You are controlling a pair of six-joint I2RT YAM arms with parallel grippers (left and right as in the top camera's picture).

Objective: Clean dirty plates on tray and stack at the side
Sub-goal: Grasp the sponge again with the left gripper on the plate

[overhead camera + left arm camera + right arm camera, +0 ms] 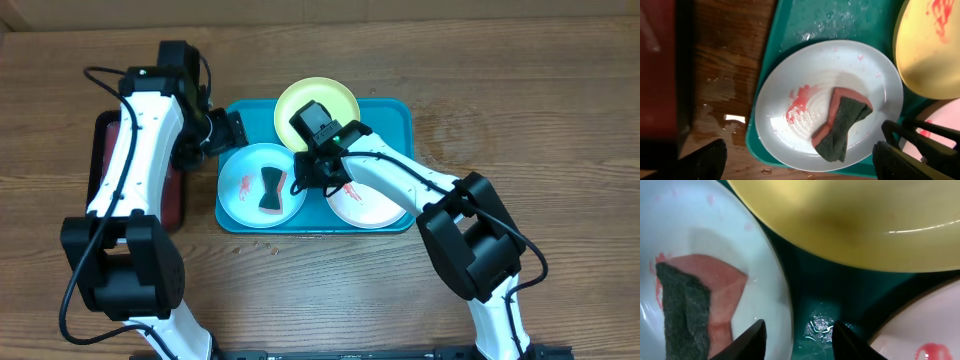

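Observation:
The sponge's green side (840, 124) is pinched in at its middle (843, 124). The sponge will squeeze narrow and spread out when I grip it and wipe.
The turquoise tray (395, 112) holds three plates. The yellow-green plate (335, 98) is at the back, with a red smear in the left wrist view (935, 55). The pale blue plate (243, 190) at front left has a red smear and carries a red-and-green sponge (271, 190). The white plate (372, 206) at front right has red smears. My left gripper (235, 128) is open and empty above the pale blue plate's back edge (800, 162). My right gripper (300, 180) is open, its fingers (800, 340) either side of the pale blue plate's right rim (765, 255), next to the sponge (690, 310).
A dark red tray (175, 200) lies left of the turquoise tray, partly under my left arm. Water drops lie on the wooden table (730, 120) and on the tray floor (815, 322). The table's right side is bare wood (540, 120).

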